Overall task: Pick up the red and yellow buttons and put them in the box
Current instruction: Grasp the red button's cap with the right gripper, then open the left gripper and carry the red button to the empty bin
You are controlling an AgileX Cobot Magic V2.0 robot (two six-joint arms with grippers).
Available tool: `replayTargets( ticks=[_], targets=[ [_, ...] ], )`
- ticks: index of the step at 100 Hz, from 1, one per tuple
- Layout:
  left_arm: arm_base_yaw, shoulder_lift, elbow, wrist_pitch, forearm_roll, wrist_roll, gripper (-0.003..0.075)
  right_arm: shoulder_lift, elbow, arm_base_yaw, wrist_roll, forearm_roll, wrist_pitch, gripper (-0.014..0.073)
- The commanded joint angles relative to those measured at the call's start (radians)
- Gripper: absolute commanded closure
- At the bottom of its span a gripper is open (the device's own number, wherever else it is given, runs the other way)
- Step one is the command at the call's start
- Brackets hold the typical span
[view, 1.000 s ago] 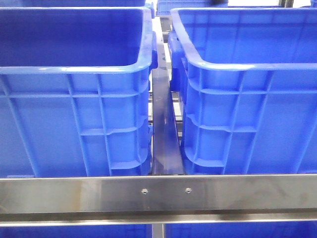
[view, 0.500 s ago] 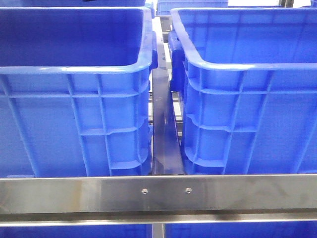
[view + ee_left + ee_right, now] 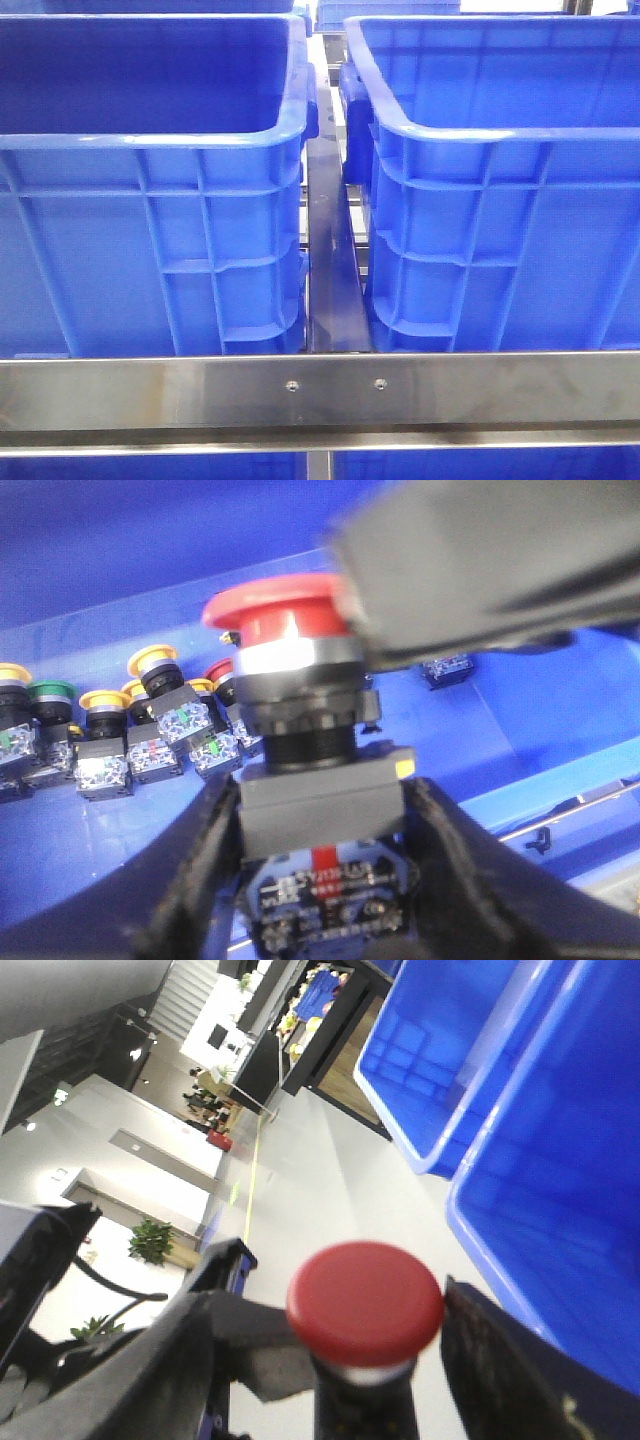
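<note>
The button's red cap (image 3: 366, 1303) faces my right gripper while my left gripper holds the red button's grey body (image 3: 322, 805). My right gripper should take the red cap before my left gripper lets go.
My left gripper (image 3: 322, 815) is shut on the grey body of a red mushroom-head button (image 3: 285, 615), held above the floor of a blue box (image 3: 480, 730). Several loose buttons lie on that floor, among them a yellow one (image 3: 152, 660) and a small red one (image 3: 220, 670). A blurred dark finger covers one side of the held cap. In the right wrist view a red button cap (image 3: 365, 1303) faces the camera between the spread fingers of my right gripper (image 3: 335, 1345); one finger nears its rim, the other stands apart. Neither gripper shows in the front view.
Two deep blue boxes, left (image 3: 150, 135) and right (image 3: 500, 130), stand side by side behind a steel rail (image 3: 320, 390), with a narrow metal strip (image 3: 330, 260) between them. A green-capped button (image 3: 50, 690) lies among the loose ones. More blue bins (image 3: 540, 1160) show beside the right gripper.
</note>
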Motion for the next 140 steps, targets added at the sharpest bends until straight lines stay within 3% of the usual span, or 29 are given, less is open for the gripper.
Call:
replayTargets(
  ticks=[1, 24, 43, 50, 59, 69, 77, 94, 100, 118, 140],
  targets=[
    [-0.008, -0.003, -0.027, -0.071, 0.013, -0.001, 0.0739, -0.032, -0.055, 0.009, -0.013, 0.068, 0.036, 0.0084],
    [-0.008, -0.003, -0.027, -0.071, 0.013, -0.001, 0.0739, -0.019, -0.063, 0.018, -0.013, 0.072, 0.029, 0.0110],
    [-0.008, -0.003, -0.027, -0.073, 0.013, -0.001, 0.0738, -0.019, -0.063, 0.018, -0.013, 0.074, 0.040, 0.0417],
    [-0.008, -0.003, -0.027, -0.073, 0.015, -0.001, 0.0738, -0.019, -0.063, 0.018, -0.013, 0.074, 0.044, 0.0482],
    [-0.008, -0.003, -0.027, -0.073, 0.015, -0.001, 0.0735, -0.019, -0.063, 0.018, -0.013, 0.074, 0.043, 0.0484],
    [-0.008, -0.003, -0.027, -0.073, 0.015, -0.001, 0.0670, -0.019, -0.063, 0.018, -0.013, 0.074, 0.043, 0.0483],
    [-0.008, -0.003, -0.027, -0.073, 0.015, -0.001, 0.0569, -0.019, -0.063, 0.018, -0.013, 0.074, 0.043, 0.0483],
    [-0.008, -0.003, -0.027, -0.075, 0.015, -0.001, 0.0227, -0.019, -0.063, 0.018, -0.013, 0.074, 0.037, 0.0483],
    [-0.008, -0.003, -0.027, -0.075, 0.015, -0.001, 0.0179, -0.019, -0.063, 0.017, -0.013, 0.072, 0.022, 0.0483],
    [-0.008, -0.003, -0.027, -0.078, 0.019, -0.001, 0.0206, -0.021, -0.063, -0.015, -0.013, 0.033, -0.031, 0.0483],
    [-0.008, -0.003, -0.027, -0.078, 0.019, -0.001, 0.0262, -0.050, -0.063, -0.128, -0.013, -0.017, -0.001, 0.0483]
  ],
)
